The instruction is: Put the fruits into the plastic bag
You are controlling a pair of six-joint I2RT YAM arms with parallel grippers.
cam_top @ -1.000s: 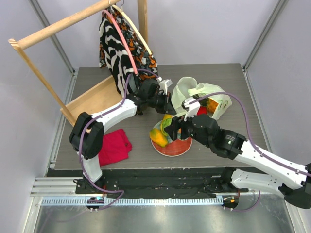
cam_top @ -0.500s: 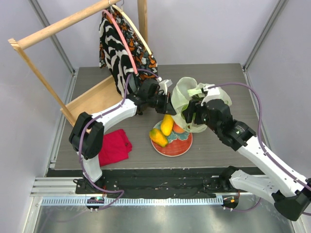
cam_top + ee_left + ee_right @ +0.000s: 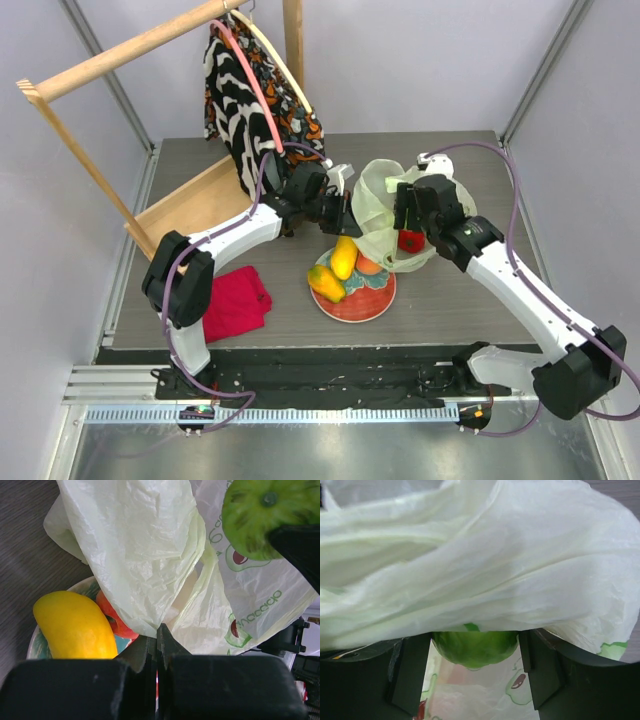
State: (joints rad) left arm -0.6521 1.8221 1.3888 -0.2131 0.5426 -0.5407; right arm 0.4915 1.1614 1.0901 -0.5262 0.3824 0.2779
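My left gripper holds the bag's near edge raised, so my right gripper should go on lowering the green round fruit before it lets go, until it lies beside the red fruit.
The pale yellow-green plastic bag lies behind the red plate. My left gripper is shut on the bag's near edge, holding it up. My right gripper hangs over the bag's mouth, shut on the green round fruit, which also shows in the left wrist view. Two yellow mangoes and a peach lie on the plate. A red fruit shows in the bag's open mouth.
A red folded cloth lies at the front left. A wooden clothes rack stands at the back left with a black-and-white patterned garment hanging from it, close behind my left arm.
My right gripper has swung from over the plate up and back to the bag's mouth, carrying the green round fruit. The left arm has held still with the bag.
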